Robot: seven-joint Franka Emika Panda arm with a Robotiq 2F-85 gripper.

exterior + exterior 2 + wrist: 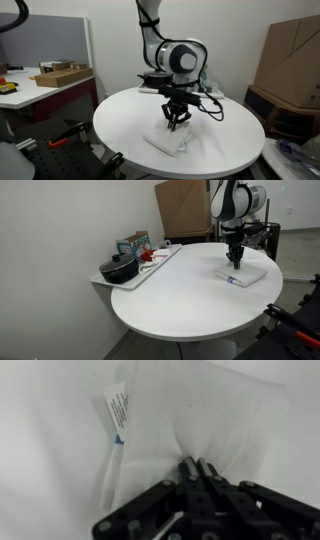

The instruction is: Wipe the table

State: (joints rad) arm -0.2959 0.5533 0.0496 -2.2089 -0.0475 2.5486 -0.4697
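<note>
The white cloth is near the table's rim [184, 171], so my gripper needs to turn back and wipe the cloth across the open table [182, 277] next to the tray.
The round white table [120, 120] [170, 305] fills both exterior views. A white folded cloth [170, 141] [243, 275] [190, 415] lies flat on it, with a small printed label [116, 410] at one corner. My gripper [176, 122] [235, 262] [197, 466] points straight down onto the cloth. Its fingers are closed together with their tips pressing into the cloth, which puckers around them.
A white tray [150, 272] on the table's far edge holds a black pot [118, 270], a box [135, 246] and a red item. A rectangular desk [40, 90] with cardboard boxes stands beside the table. Large cardboard boxes [290, 55] stand behind it.
</note>
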